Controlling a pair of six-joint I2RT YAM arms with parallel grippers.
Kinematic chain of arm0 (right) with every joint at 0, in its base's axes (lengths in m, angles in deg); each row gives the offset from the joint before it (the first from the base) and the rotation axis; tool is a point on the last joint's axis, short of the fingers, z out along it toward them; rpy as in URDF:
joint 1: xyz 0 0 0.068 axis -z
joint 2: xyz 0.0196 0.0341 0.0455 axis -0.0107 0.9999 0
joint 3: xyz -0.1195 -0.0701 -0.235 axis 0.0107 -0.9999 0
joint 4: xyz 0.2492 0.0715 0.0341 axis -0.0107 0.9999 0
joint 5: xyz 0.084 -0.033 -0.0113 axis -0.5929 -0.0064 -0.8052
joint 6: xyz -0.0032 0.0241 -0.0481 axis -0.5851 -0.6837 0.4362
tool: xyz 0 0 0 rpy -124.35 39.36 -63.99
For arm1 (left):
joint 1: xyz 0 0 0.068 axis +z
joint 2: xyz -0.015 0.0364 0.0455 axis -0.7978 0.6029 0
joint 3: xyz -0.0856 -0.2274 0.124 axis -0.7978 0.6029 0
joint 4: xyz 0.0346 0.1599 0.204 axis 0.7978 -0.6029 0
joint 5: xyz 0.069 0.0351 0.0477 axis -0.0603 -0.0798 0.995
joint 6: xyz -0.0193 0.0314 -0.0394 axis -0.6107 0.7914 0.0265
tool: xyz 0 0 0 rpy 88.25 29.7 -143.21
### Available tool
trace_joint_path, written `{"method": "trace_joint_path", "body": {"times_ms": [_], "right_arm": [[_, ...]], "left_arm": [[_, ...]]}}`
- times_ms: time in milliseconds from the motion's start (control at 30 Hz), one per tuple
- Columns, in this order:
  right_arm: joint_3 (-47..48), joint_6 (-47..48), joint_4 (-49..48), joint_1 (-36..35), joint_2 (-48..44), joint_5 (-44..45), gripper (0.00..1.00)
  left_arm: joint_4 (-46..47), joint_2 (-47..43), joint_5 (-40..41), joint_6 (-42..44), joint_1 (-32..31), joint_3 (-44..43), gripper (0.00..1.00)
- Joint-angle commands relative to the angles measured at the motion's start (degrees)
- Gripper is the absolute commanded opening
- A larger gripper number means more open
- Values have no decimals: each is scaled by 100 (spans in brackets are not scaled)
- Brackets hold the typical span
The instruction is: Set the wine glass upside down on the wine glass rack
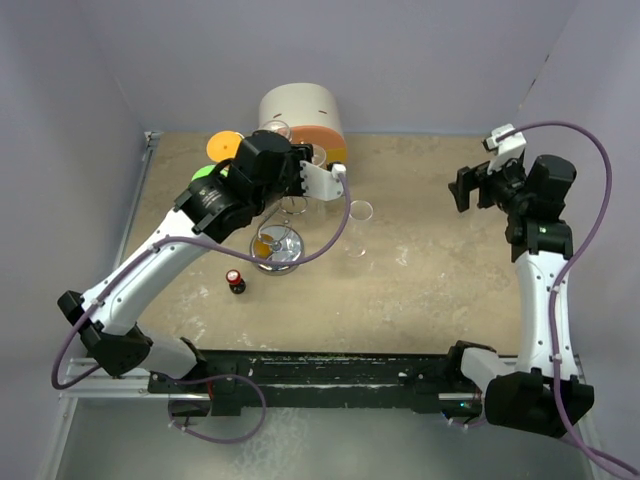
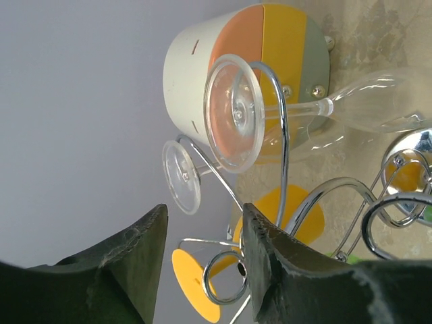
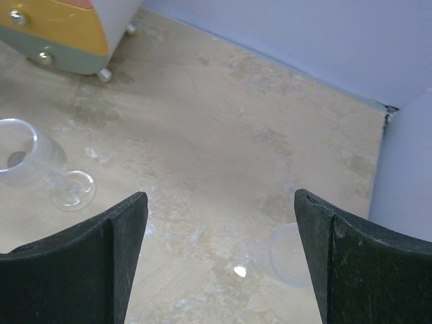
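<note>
The wine glass (image 3: 263, 258) below my right gripper stands far from the rack, so my right gripper should take its rim (image 3: 273, 250) and offer its foot to my left gripper.
The wine glass rack (image 1: 279, 246), silver wire on a round shiny base, stands at mid-left. In the left wrist view its scroll arms (image 2: 281, 128) carry a clear wine glass (image 2: 233, 111) hanging foot-up, its stem in a wire loop. A second clear glass foot (image 2: 181, 177) and an orange glass (image 2: 192, 280) also hang there. My left gripper (image 2: 204, 210) is open and empty just beside the rack arms; it also shows in the top view (image 1: 305, 185). Another clear wine glass (image 1: 359, 224) sits on the table, and stands upright in the right wrist view (image 3: 30, 162). My right gripper (image 3: 219, 196) is open and empty, far right (image 1: 462, 188).
A round white-and-orange drum (image 1: 300, 115) stands behind the rack against the back wall. An orange disc (image 1: 225, 145) and a green item (image 1: 205, 172) sit by the left arm. A small red-capped bottle (image 1: 236, 281) stands in front of the rack. A faint clear round shape (image 3: 291, 255) lies below the right gripper.
</note>
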Motion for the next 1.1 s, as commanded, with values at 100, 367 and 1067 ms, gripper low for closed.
{"method": "trace_joint_path", "body": {"times_ms": [100,367,1067], "right_arm": [[459,-347,143,32,-48,1554,89],[468,-643,183,581,59,2511,85],[857,-474,1131,1084,1466,1600,61]], "left_arm": [[-176,-446,-530,-575,-8,-372,65],[-315,-636,-1066,-1102,-8,-625,83],[-92,-635,-878,-994,-8,-382,90]]}}
